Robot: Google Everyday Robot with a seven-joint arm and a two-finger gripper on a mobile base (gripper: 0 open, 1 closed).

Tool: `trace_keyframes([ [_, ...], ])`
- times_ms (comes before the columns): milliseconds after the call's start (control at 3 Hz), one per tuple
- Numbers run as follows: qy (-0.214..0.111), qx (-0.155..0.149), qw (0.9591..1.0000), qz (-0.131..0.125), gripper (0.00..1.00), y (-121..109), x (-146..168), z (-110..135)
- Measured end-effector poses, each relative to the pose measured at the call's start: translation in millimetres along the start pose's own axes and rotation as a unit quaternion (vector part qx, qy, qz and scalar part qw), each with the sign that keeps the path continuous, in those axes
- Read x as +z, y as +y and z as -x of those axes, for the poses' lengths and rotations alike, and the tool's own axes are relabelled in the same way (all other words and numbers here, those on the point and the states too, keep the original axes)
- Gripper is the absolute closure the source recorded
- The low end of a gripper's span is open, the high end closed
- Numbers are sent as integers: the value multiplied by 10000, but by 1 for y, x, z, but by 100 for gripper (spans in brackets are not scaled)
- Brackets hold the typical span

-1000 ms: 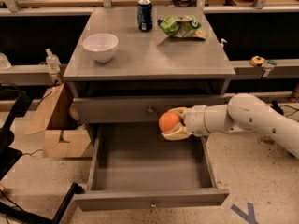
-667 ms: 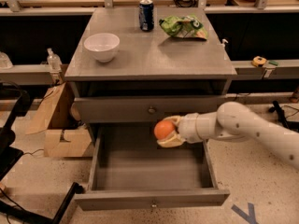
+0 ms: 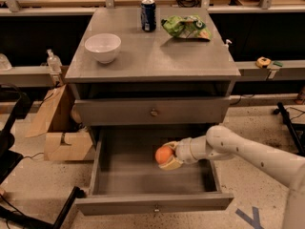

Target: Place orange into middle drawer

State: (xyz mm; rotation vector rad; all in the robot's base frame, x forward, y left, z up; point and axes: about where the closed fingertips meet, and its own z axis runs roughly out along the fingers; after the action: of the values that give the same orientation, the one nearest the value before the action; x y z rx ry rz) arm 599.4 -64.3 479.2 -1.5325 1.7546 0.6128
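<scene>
The orange hangs inside the middle drawer's sides above the drawer's empty bottom, so the robot's gripper should keep going down and let go once the orange sits on the drawer's bottom (image 3: 166, 181).
The orange (image 3: 163, 154) is round and bright, held in my gripper (image 3: 168, 155) over the inside of the open middle drawer (image 3: 112, 168). The drawer is a wide grey tray pulled out from the cabinet, with a small knob (image 3: 156, 208) on its front panel. My white arm (image 3: 248, 151) reaches in from the right, and the gripper is shut on the orange, which hangs a little above the drawer floor, right of its middle.
A closed grey drawer front with a knob (image 3: 153, 112) sits above. On the cabinet top stand a white bowl (image 3: 103, 47), a blue can (image 3: 148, 15) and a green snack bag (image 3: 186, 26). A cardboard box (image 3: 62, 128) stands at the left.
My gripper has carried the orange down and to the left, from in front of the upper drawer panel to inside the open drawer.
</scene>
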Motion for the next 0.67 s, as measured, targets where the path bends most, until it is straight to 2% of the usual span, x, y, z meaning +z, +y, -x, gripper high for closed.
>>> trace_keyframes([
  [333, 190, 166, 9995, 204, 100, 9, 27, -54],
  [667, 304, 430, 9980, 349, 100, 21, 50, -92],
])
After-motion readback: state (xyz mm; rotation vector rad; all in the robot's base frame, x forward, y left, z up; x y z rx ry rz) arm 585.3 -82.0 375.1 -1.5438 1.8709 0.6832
